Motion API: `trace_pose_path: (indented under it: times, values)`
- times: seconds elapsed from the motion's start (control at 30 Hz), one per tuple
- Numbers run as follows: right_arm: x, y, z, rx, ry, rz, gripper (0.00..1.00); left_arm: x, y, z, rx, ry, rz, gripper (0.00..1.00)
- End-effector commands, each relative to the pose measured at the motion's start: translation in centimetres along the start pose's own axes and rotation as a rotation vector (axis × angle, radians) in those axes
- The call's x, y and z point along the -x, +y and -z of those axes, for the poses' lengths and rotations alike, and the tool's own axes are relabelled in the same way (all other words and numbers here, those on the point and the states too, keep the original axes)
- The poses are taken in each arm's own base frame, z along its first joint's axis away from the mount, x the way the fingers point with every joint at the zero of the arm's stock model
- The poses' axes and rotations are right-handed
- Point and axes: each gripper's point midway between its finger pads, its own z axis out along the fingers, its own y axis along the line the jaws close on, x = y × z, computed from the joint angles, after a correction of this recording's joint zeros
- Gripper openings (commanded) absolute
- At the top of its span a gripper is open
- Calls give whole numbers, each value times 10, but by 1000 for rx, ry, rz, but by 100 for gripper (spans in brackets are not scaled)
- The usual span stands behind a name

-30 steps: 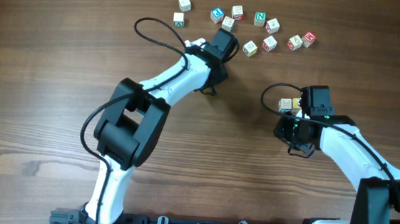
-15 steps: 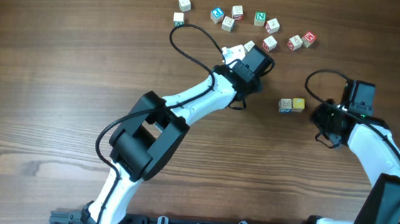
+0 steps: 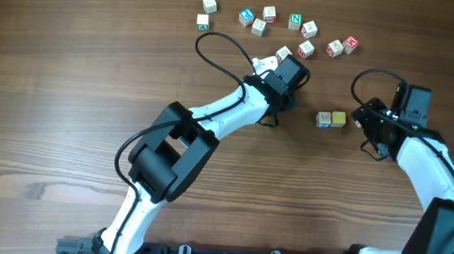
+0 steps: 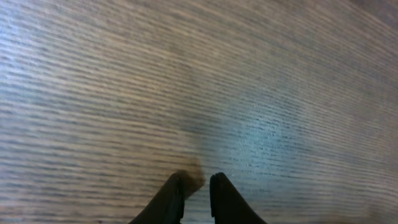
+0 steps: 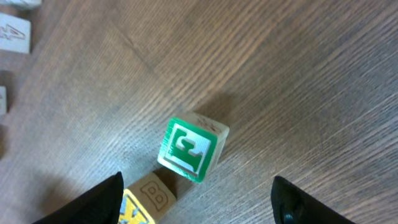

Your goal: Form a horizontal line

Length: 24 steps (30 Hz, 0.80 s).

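Note:
The F cube sits crooked, apart from the yellow cube, so my right gripper should push it square with closed fingers while my left gripper braces the row.
Two cubes lie side by side in mid-table: a pale cube and a yellow cube touching its right side. A third cube of the row, with a green letter, sits crooked to their right, apart from the yellow cube. My right gripper stands just right of the pair, wide open, with nothing gripped. The yellow cube shows close to its left fingertip. My left gripper points down at bare wood. Its fingers are almost together with nothing between them. Its wrist hangs beside a loose white cube.
Several loose letter cubes are scattered along the back, from one at the left to a red-lettered one at the right. A black cable loops off the left arm, and another off the right.
My right gripper has let go of the green-lettered cube, drawn back to the right and opened wide. The left arm swung right, from the back cubes toward the middle.

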Motion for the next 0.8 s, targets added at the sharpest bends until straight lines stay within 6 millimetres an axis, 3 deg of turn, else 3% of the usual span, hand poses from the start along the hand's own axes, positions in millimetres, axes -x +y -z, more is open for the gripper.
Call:
trace_pose_path:
  times: [0.0,0.07,0.1,0.17,0.23,0.33,0.47,0.57,0.77]
  values:
    - [26,9,14,-19,-56,-22,72,-20,-3,-6,-31,89,-25,4]
    - [35,8,16,-20,-75,-35,32,-24,-7,-5,-50,100,-97,4]
    - [41,0,17,-29,-84,-57,18,-29,-10,-4,-64,114,-137,4]
    - [52,-18,19,-51,-98,-80,10,-44,-20,-2,-111,163,-226,4]
    - [62,-32,20,-33,-90,-56,7,-54,-27,0,-126,167,-285,4]
    - [68,-26,12,13,-89,7,4,-55,-33,-2,-143,159,-290,4]
    - [52,-43,-29,-38,-9,-8,4,-62,-40,-6,-173,165,-300,4]
    - [44,-48,-46,-47,25,-12,4,-63,-38,-10,-169,168,-299,4]
    - [29,-20,-45,119,113,18,4,-66,-37,-23,-176,163,-296,5]
